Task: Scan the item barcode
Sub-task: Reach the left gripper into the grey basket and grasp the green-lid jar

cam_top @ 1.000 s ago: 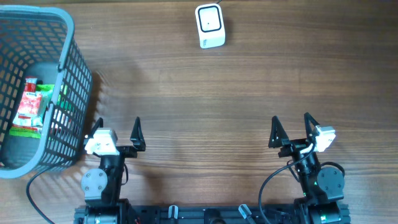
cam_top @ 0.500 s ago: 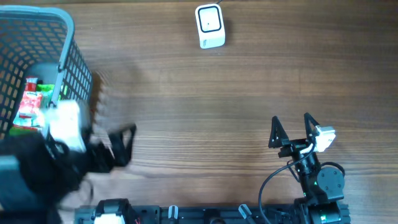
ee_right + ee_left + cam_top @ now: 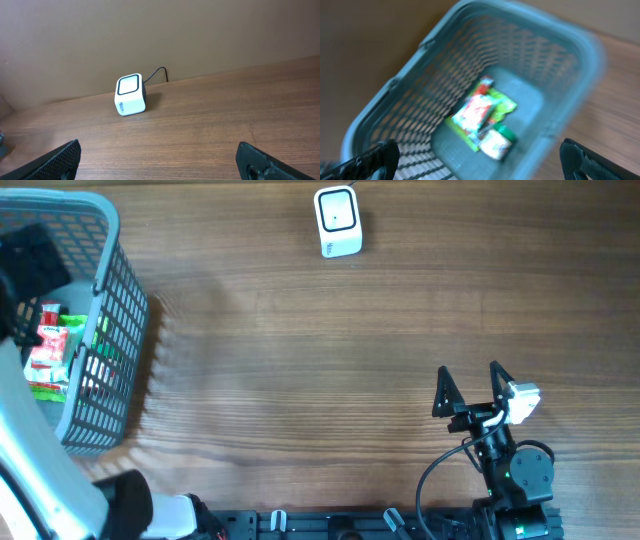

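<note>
My left gripper should keep going down open into the basket until its fingers are on both sides of the green top (image 3: 505, 132), and then close, because the green-topped item (image 3: 495, 144) is uncovered next to the packets.
Several snack packets (image 3: 45, 350), red, white and green, lie on the floor of a grey-blue mesh basket (image 3: 112, 310) at the table's left end. In the left wrist view the packets (image 3: 481, 111) sit below, with a green-topped item (image 3: 498, 142) beside them. My left gripper (image 3: 480, 159) hangs open above the basket (image 3: 570, 47), well clear of the packets, and the view is blurred by motion. The white cube scanner (image 3: 337, 222) stands at the back middle. My right gripper (image 3: 468, 385) stands open and empty at the front right, facing the scanner (image 3: 131, 95).
A black cable runs from the scanner toward the back wall (image 3: 160, 74). The left arm's white link (image 3: 35, 470) crosses the front left corner in the overhead view. Bare wooden tabletop (image 3: 320, 360) lies between the basket, the scanner and the right arm.
The left arm has risen from its place at the front left and swung left over the basket. The right arm has not moved.
</note>
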Motion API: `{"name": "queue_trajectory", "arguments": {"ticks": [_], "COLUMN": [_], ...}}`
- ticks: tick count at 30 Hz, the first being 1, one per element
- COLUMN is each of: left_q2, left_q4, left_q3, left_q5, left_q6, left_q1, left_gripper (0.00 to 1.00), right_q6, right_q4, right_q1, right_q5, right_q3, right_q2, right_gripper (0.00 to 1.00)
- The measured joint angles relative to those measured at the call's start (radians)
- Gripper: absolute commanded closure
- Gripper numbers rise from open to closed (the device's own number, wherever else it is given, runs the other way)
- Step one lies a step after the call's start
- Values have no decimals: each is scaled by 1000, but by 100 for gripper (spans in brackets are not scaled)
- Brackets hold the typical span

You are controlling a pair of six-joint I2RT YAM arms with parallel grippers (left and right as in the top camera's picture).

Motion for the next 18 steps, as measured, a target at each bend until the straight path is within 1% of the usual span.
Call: {"name": "queue_trajectory", "arguments": {"ticks": [3, 6, 8, 10, 12, 13, 16, 18], "left_q2": [58, 89, 108, 116, 127, 130, 160, 196], "left_q4": [-16, -13, 12, 119, 216, 247, 254, 255], "left_q3": [-54, -206, -329, -497, -614, -659, -703, -704], "left_q5": [-2, 76, 119, 166, 235, 294, 388, 418], "left_q6": [-47, -71, -75, -74, -16, 47, 154, 196], "left_q1": [178, 310, 352, 374, 374, 374, 374, 374], "left_gripper": [0, 0, 0, 0, 0, 0, 0, 0], "right_q6": [0, 0, 0, 0, 0, 0, 0, 0], "right_q4": [0, 0, 0, 0, 0, 0, 0, 0], "right_q1": [0, 0, 0, 0, 0, 0, 0, 0], "right_q5": [0, 0, 0, 0, 0, 0, 0, 0], "right_q3": [0, 0, 0, 0, 0, 0, 0, 0], "right_q2": [0, 0, 0, 0, 0, 0, 0, 0], "right_gripper": [0, 0, 0, 0, 0, 0, 1, 0]}}
